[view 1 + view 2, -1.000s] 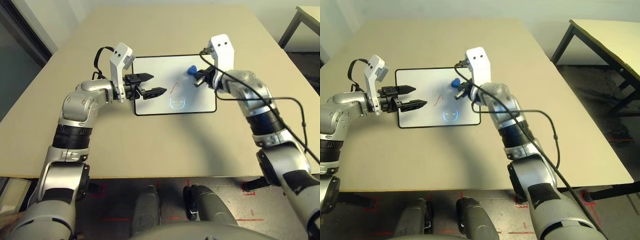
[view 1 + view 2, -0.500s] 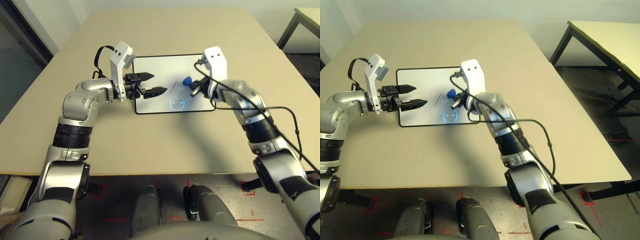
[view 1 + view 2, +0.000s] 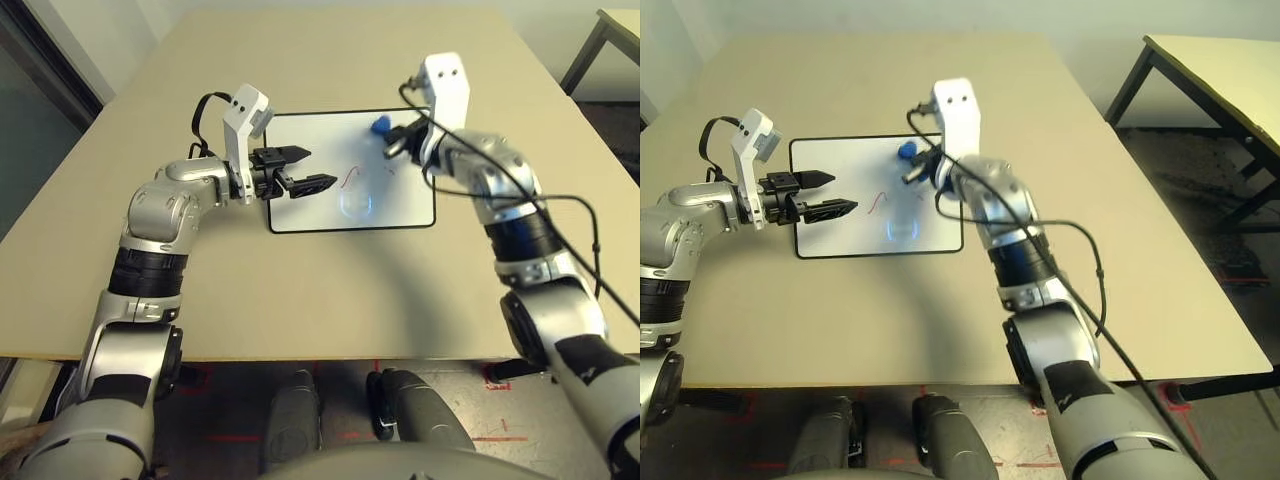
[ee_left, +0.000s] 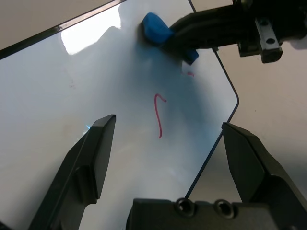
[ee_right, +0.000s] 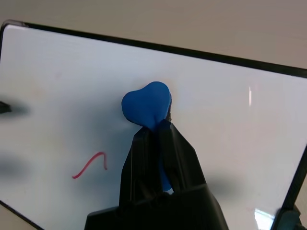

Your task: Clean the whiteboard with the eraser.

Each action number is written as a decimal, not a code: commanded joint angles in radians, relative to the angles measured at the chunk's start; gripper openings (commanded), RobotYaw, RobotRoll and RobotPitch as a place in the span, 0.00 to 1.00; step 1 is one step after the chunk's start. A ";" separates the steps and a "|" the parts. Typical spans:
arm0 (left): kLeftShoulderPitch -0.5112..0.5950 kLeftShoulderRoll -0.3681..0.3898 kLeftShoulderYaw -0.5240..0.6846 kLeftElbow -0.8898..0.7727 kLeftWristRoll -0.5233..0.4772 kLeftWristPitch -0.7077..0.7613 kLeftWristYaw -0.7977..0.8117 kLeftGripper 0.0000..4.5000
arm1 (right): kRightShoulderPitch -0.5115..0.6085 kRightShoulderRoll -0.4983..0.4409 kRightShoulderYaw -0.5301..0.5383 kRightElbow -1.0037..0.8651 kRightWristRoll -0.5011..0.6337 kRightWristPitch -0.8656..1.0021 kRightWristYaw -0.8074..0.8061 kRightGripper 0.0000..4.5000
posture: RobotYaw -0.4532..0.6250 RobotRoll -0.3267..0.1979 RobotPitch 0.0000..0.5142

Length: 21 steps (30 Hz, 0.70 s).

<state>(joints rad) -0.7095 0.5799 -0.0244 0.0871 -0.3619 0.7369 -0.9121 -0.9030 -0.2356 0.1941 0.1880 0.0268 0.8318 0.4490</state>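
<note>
The eraser is beyond the small red mark, close to the far edge of the whiteboard. My right gripper needs to pull the eraser back over that mark.
The whiteboard lies flat in the middle of the table, with a short red stroke and a pale blue reflection on it. My right gripper is shut on the blue eraser, which presses on the board near its far right corner. The eraser sticks out past the black fingertips. My left gripper hovers open over the board's left edge with nothing between its fingers, pointing toward the red stroke.
The tan table has bare surface all around the board. A second table stands off to the right across dark floor. A black cable loops off my right forearm.
My right gripper moved the eraser a little toward the board's far edge. The blue reflection is now blurred and fainter. The left arm stayed put.
</note>
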 commanded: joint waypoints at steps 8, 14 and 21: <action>0.013 0.007 -0.007 -0.019 -0.007 0.016 0.000 1.00 | 0.119 0.005 0.068 -0.045 -0.008 0.080 0.016 0.01 | 0.42 0.62 0.22; 0.010 0.003 -0.009 -0.017 -0.007 0.017 0.000 1.00 | 0.123 -0.003 0.057 -0.045 -0.009 0.073 0.009 0.01 | 0.42 0.62 0.22; 0.010 0.002 -0.012 -0.017 -0.008 0.020 -0.001 1.00 | 0.050 -0.026 -0.035 0.050 -0.014 -0.006 -0.039 0.01 | 0.41 0.62 0.23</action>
<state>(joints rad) -0.7068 0.5798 -0.0245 0.0828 -0.3636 0.7491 -0.9116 -0.8533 -0.2509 0.1816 0.1841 0.0283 0.8316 0.4390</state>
